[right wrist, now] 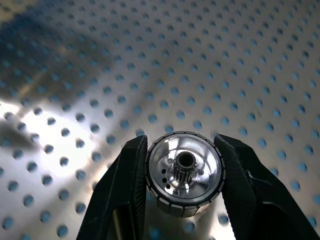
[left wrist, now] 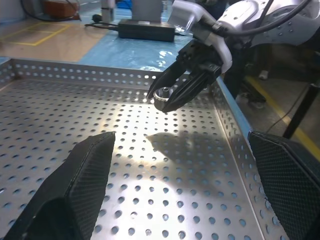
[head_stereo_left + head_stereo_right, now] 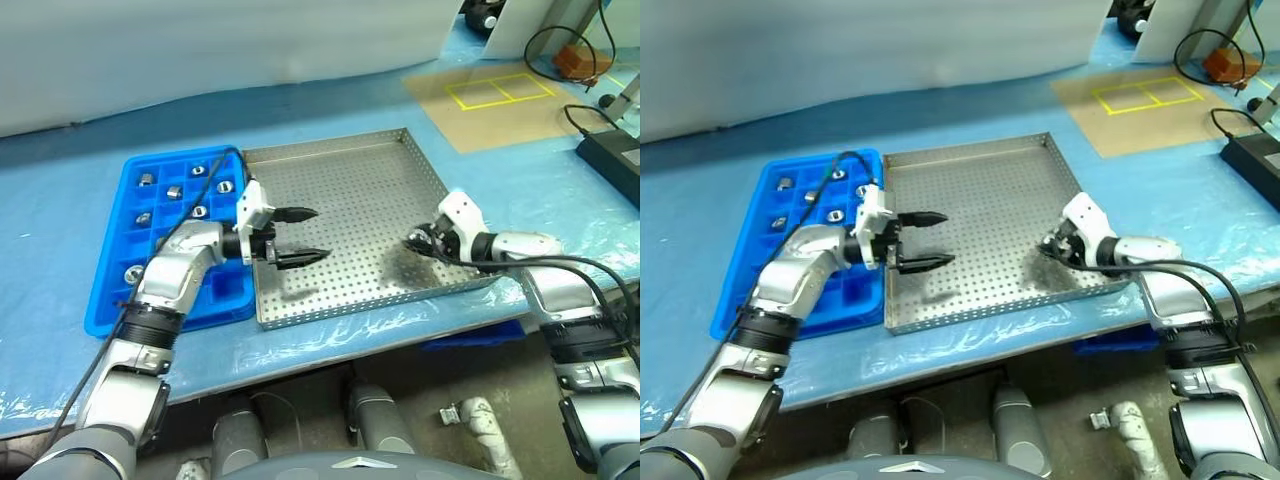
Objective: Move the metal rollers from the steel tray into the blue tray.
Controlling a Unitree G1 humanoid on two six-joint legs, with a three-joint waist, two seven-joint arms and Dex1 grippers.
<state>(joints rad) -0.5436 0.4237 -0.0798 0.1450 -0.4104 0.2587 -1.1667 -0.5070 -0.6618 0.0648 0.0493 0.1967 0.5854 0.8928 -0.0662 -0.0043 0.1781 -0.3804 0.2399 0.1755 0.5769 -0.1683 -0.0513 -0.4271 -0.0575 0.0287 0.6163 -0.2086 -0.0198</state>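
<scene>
My right gripper should keep going with the metal roller [image 1: 185, 172] upright in its fingers to the blue tray's near corner compartment [image 3: 230, 288] beside the steel tray, which is empty, and let go there.
The steel tray [image 3: 350, 190] lies in the middle of the blue-covered table, and the blue tray [image 3: 110, 300] adjoins its left side. Several metal rollers [image 3: 174, 192] sit in the blue tray's far compartments. My right gripper [image 3: 413, 241] hovers over the steel tray's right side, shut on one metal roller [image 1: 184, 172]; its black fingers [image 1: 125, 185] clamp the shiny cylinder on both sides, clear of the perforated floor. My left gripper [image 3: 320, 233] is open and empty, held level over the steel tray's left part and pointing toward the held roller [image 2: 163, 93].
A brown mat with yellow tape squares [image 3: 500, 100] lies beyond the steel tray at the back right. A black box [image 3: 612, 160] with cables sits at the far right. The table's front edge runs just below both trays.
</scene>
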